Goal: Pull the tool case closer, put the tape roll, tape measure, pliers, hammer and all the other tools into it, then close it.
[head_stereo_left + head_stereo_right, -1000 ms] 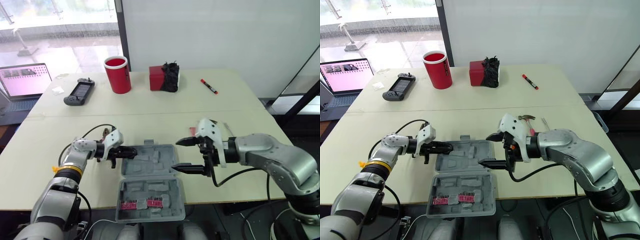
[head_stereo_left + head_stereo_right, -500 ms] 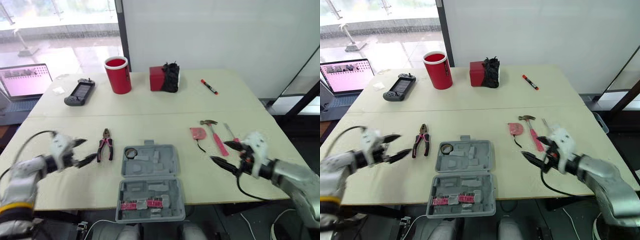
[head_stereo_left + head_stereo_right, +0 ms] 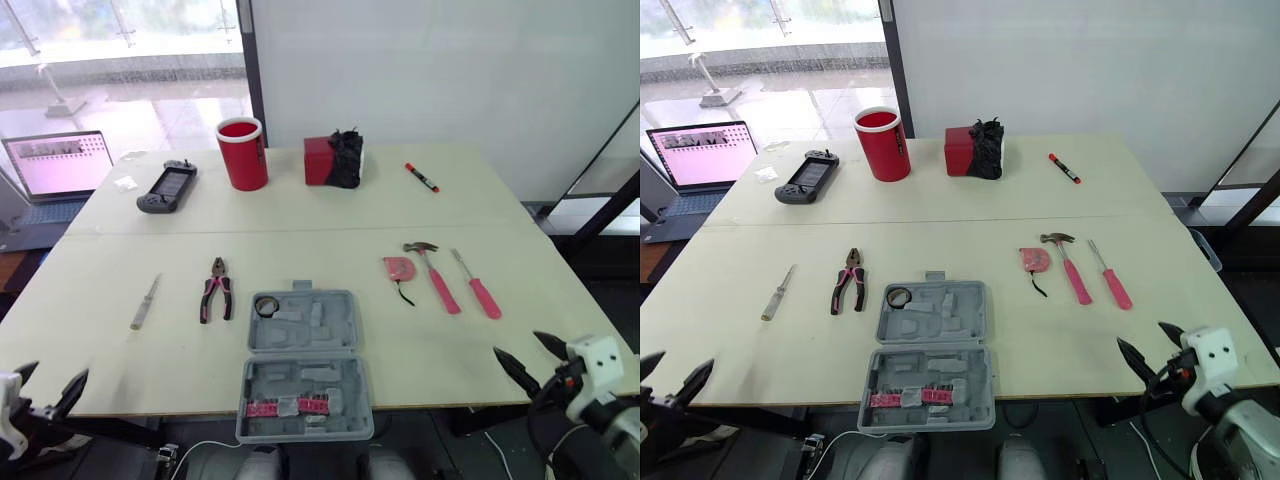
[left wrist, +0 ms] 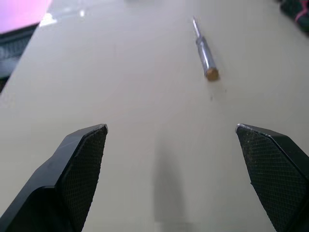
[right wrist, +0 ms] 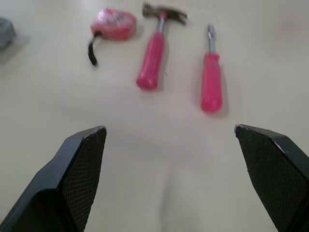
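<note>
My gripper will carry the pink tape measure [image 3: 399,268] over, and its black strap should trail along and lie across the case's hollows, since its loose end [image 3: 408,299] lies free.
The grey tool case [image 3: 302,368] lies open at the table's near middle. A tape roll [image 3: 265,306] sits in its far left corner. The pliers [image 3: 215,291] and a clear-handled screwdriver [image 3: 144,302] lie left of the case. To its right are the pink tape measure [image 3: 398,268], the hammer [image 3: 436,277] and a pink screwdriver [image 3: 479,287]. My left gripper [image 3: 52,376] hangs open and empty at the near left edge, short of the clear screwdriver [image 4: 205,48]. My right gripper [image 3: 520,347] stands open and empty at the near right edge, short of the pink screwdriver [image 5: 211,79].
Along the far side stand a red cup [image 3: 243,153], a red box with a black object [image 3: 333,158], a marker [image 3: 419,175] and a handheld game console [image 3: 166,187]. A laptop [image 3: 60,165] sits beyond the far left corner.
Both arms have drawn back from the case to the near table edge, one to each side. The left gripper went from shut to open. The tape roll now shows in the case.
</note>
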Action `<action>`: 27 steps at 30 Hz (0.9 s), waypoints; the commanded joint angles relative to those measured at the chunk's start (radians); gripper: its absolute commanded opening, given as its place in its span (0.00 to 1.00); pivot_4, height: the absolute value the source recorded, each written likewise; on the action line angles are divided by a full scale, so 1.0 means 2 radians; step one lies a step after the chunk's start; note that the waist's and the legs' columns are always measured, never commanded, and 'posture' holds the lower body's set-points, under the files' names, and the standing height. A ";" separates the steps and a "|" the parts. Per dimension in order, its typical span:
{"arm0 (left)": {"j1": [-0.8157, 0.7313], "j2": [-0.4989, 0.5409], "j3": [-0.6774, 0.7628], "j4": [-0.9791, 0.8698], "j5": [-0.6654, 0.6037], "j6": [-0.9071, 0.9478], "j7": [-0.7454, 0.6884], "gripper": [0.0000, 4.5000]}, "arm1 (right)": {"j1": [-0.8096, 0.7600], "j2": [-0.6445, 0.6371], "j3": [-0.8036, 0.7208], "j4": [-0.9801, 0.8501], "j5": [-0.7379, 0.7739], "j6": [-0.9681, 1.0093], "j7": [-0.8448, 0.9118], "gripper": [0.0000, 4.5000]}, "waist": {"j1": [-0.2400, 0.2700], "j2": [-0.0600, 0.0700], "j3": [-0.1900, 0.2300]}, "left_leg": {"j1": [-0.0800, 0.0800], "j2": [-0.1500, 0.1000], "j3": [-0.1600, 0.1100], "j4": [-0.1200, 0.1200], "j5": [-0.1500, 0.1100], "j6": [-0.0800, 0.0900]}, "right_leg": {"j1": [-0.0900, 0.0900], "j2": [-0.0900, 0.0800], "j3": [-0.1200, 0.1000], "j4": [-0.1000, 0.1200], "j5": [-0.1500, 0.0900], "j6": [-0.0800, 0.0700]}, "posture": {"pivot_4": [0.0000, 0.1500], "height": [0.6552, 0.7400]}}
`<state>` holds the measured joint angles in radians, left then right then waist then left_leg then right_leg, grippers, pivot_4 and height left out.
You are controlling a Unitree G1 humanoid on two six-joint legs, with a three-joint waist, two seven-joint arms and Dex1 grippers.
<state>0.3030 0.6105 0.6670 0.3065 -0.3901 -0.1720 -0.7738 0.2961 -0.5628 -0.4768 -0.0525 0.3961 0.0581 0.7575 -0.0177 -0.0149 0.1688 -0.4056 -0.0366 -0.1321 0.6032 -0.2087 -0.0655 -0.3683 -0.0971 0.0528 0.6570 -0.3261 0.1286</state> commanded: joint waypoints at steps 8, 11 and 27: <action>-0.102 0.076 -0.139 -0.164 -0.027 0.141 -0.078 0.99 | -0.115 -0.028 0.101 -0.038 -0.064 0.048 -0.038 1.00 | -0.001 0.001 0.000 | -0.001 -0.001 0.000 0.000 0.000 0.000 | 0.000 0.000 -0.001 -0.001 0.001 0.002 | 1.00 1.00; -0.160 0.096 -0.199 -0.197 -0.026 0.185 -0.096 0.99 | -0.171 -0.002 0.138 -0.061 -0.063 0.114 -0.078 1.00 | -0.003 0.002 0.000 | 0.000 -0.001 0.000 0.000 0.000 0.000 | 0.000 0.002 0.000 -0.001 0.001 0.002 | 1.00 1.00; -0.285 0.068 -0.305 -0.305 -0.020 0.299 -0.063 0.99 | -0.312 0.077 0.230 0.032 -0.093 0.271 -0.161 1.00 | -0.004 0.001 0.000 | -0.001 0.000 -0.001 -0.003 0.000 0.000 | -0.003 0.004 0.000 0.000 0.002 0.002 | 1.00 1.00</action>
<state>-0.2663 0.7463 0.0507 -0.2622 -0.4246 0.4265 -0.9123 -0.3055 -0.4185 -0.0192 0.0057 0.2183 0.6054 0.4481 -0.0254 -0.0122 0.1691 -0.4075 -0.0367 -0.1338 0.5979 -0.2078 -0.0659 -0.3740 -0.0894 0.0526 0.6585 -0.3229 0.1324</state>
